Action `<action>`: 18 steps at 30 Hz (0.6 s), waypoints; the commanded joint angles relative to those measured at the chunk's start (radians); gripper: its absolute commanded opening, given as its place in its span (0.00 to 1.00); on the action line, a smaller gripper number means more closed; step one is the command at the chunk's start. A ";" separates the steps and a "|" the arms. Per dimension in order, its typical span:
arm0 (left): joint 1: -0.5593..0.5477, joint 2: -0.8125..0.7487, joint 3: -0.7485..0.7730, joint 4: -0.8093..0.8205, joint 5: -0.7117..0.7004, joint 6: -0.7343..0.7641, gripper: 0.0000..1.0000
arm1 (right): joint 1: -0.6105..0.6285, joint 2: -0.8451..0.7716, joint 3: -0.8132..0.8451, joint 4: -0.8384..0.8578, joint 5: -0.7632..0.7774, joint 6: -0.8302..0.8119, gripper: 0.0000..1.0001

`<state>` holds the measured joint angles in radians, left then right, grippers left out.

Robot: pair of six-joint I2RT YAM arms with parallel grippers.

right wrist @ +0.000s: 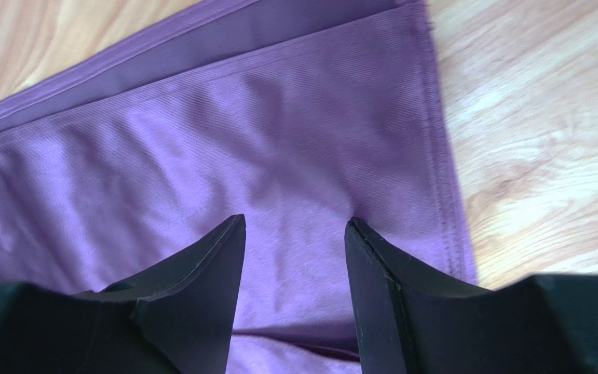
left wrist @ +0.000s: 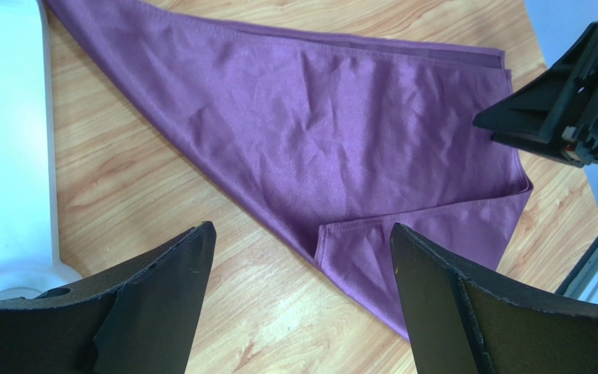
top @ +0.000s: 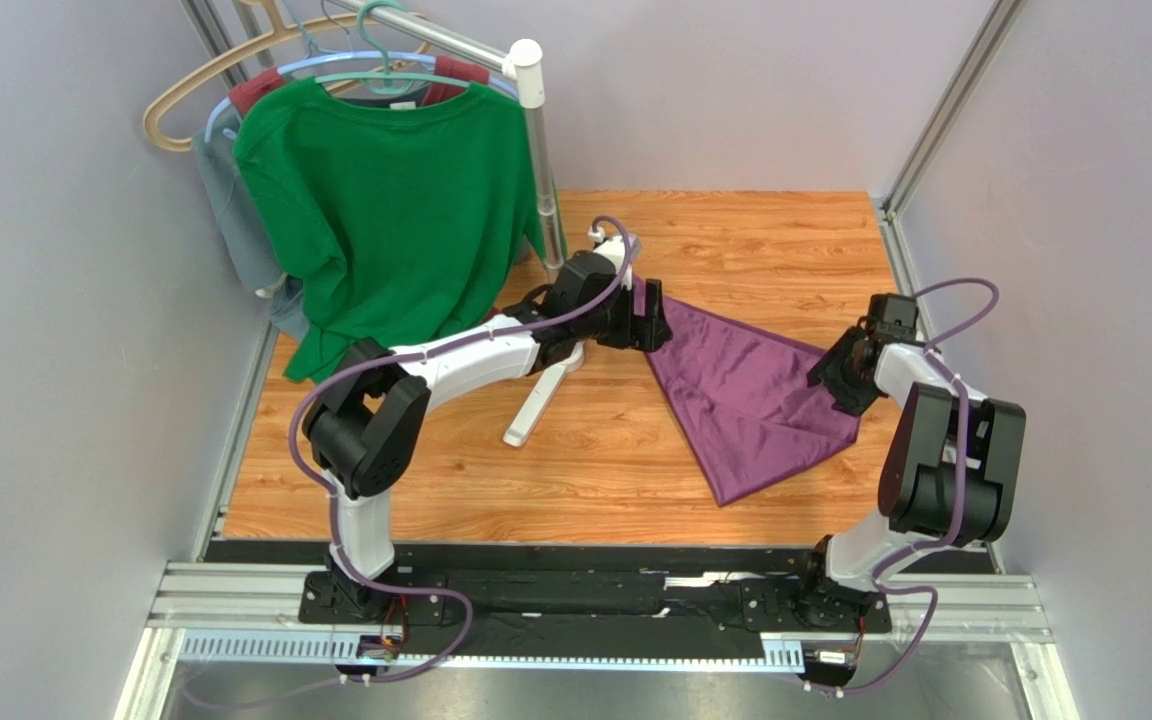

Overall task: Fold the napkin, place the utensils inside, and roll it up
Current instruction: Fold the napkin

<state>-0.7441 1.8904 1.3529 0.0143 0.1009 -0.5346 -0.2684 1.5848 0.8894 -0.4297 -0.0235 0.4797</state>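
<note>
The napkin's far corner is next to the rack's white foot and a long way from the robot's right gripper, so next the left gripper stretches farther outward and pinches that corner's tip.
The dark purple napkin lies folded into a triangle on the wooden table, its long point toward the far left. My left gripper is open at the napkin's far left corner. In the left wrist view its jaws stand wide apart over the folded edge of the cloth and bare wood. My right gripper is open at the napkin's right corner. Its jaws stand apart just above the cloth and hold nothing. It also shows in the left wrist view. No spoon is in view.
A clothes rack pole stands at the back left with a green T-shirt, a maroon garment and a grey garment on hangers. The rack's white foot lies on the table beside the left arm. Grey walls close both sides.
</note>
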 commanded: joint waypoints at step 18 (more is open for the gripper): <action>0.058 0.143 0.161 0.071 -0.012 0.007 0.91 | -0.146 0.020 -0.032 0.039 0.093 -0.061 0.53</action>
<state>-0.7151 1.9728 1.4410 0.0273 0.0990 -0.5186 -0.3923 1.6070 0.8799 -0.3767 0.0216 0.4454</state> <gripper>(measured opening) 0.916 0.535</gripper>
